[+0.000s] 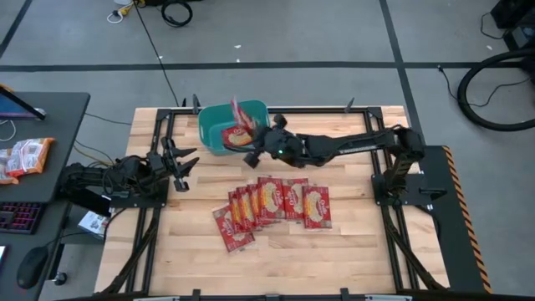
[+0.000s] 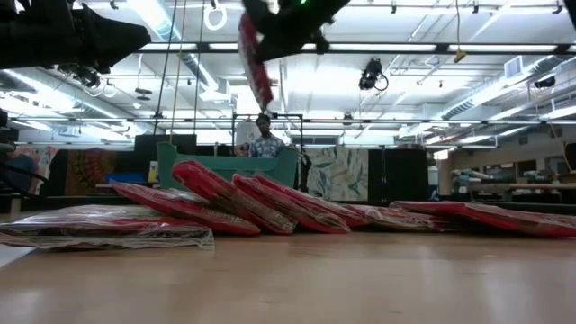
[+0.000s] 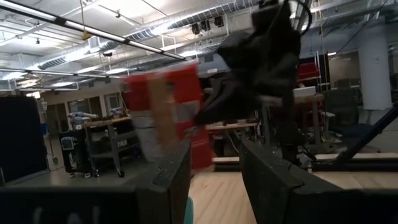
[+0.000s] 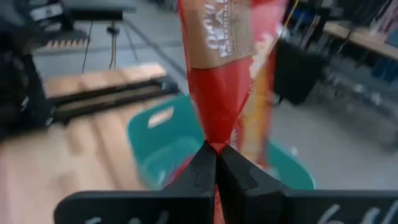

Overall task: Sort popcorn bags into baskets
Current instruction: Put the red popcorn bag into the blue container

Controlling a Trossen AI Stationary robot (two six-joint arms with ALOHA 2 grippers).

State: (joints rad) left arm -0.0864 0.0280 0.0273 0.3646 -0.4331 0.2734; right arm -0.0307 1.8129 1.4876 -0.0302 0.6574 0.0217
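Observation:
The popcorn bag (image 1: 242, 115) is above the teal basket's open top (image 1: 216, 126), so my right gripper should keep lowering it until it dips inside the basket's rim, then let go.
Several red popcorn bags (image 1: 272, 205) lie fanned and overlapping in a row on the wooden table; in the low view they show as a row (image 2: 270, 209). The teal basket (image 1: 219, 125) stands at the table's far side, with at least one red packet (image 1: 237, 134) inside. My right gripper (image 1: 255, 149) reaches over the basket's right rim and is shut on one popcorn bag (image 1: 241, 113), held high above the table (image 2: 255, 58). My left gripper (image 1: 180, 164) is open and empty at the table's left side, its fingers (image 3: 180, 180) pointing toward the right arm. My right gripper pinches one end of the popcorn bag (image 4: 214, 134) between its two shut fingers. The bag is gathered narrow at the fingertips. The bag is lifted clear, standing edge-on over the basket (image 4: 155, 143). In the low view it hangs tilted below the gripper (image 2: 256, 72).
The basket (image 2: 225, 166) stands behind the row of bags in the low view. A dark desk (image 1: 42, 142) with orange-and-white snack packets (image 1: 25, 156), a keyboard and a mouse stands left of the table. Bare wood lies in front of the fanned bags.

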